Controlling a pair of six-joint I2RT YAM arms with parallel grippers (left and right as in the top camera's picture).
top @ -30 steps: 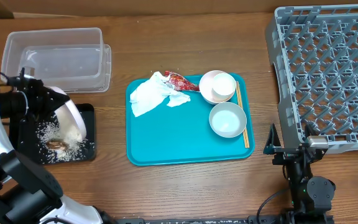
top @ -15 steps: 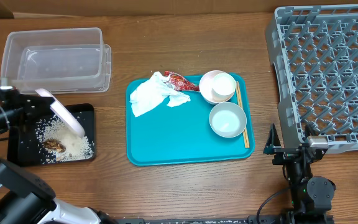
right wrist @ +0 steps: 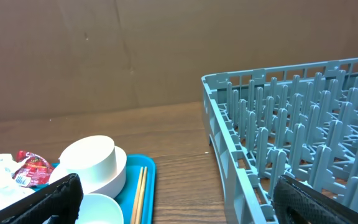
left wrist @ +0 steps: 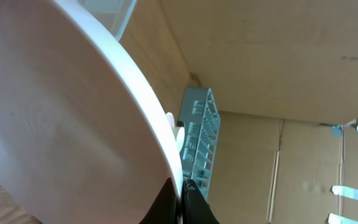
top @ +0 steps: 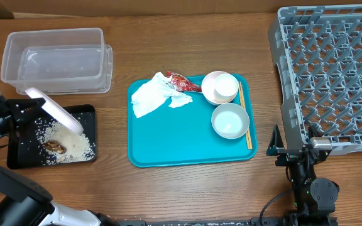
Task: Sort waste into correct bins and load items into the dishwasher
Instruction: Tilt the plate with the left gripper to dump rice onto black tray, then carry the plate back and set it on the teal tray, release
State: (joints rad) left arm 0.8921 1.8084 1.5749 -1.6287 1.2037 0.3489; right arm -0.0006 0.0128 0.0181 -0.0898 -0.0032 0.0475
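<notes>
My left gripper should now move the white plate to the teal tray's front point(top: 166, 135) and let go of it flat there, since that spot is open and the rice is in the black tray point(top: 69, 142).
My left gripper point(top: 22, 108) is shut on the rim of the round white plate point(top: 54, 110), held tilted over the black tray point(top: 17, 154); the plate fills the left part of the left wrist view point(left wrist: 61, 118). Rice grains point(top: 74, 144) and a brown food scrap point(top: 55, 146) lie in the black tray. The clear tub point(top: 56, 59) stands behind it. On the teal tray point(top: 187, 147) lie the white napkin point(top: 151, 95), the red wrapper point(top: 182, 81), stacked white bowls point(top: 220, 86), a pale bowl point(top: 230, 120) and chopsticks point(top: 244, 113). My right gripper point(top: 292, 152) is open and empty beside the grey rack point(top: 332, 75).
The teal tray sits mid-table between the bins and the rack. In the right wrist view the bowls point(right wrist: 92, 165), chopsticks point(right wrist: 140, 193) and wrapper point(right wrist: 30, 168) lie left, the rack point(right wrist: 291, 124) right. A brown cardboard wall stands behind the table.
My left gripper has drawn back to the left with the plate, which now tilts more. Rice and the scrap have slid from the plate into the black tray. The right arm has not moved.
</notes>
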